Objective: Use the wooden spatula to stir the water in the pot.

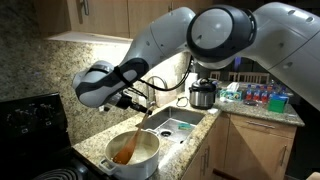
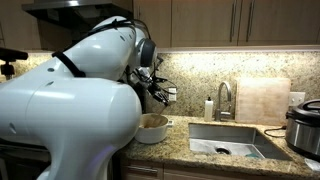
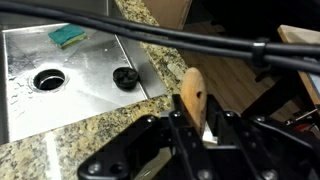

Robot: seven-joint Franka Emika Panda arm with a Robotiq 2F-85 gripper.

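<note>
The slanted spatula's blade is near the pot's stove-side (image 1: 113, 157), so next my gripper turns it upright and sweeps toward the pot's sink side (image 1: 149, 150).
The white pot (image 1: 135, 155) stands on the granite counter at the front; its rim also shows in an exterior view (image 2: 153, 127) behind my arm. My gripper (image 1: 140, 103) is above the pot and is shut on the wooden spatula (image 1: 130, 138), which slants down into the pot. The blade end sits in the water (image 1: 127, 152), which looks whitish inside the pot. In the wrist view my gripper (image 3: 194, 128) clamps the spatula's handle end (image 3: 193, 92), which sticks up between the fingers. The pot is partly in the wrist view.
A steel sink (image 1: 178, 125) lies next to the pot, with a green sponge (image 3: 69, 37) and a black stopper (image 3: 124, 77) in it. A steel-and-black cooker (image 1: 203, 94) stands beyond the sink. A black stove (image 1: 30, 120) is beside the pot. A faucet (image 2: 224, 98) rises behind the sink.
</note>
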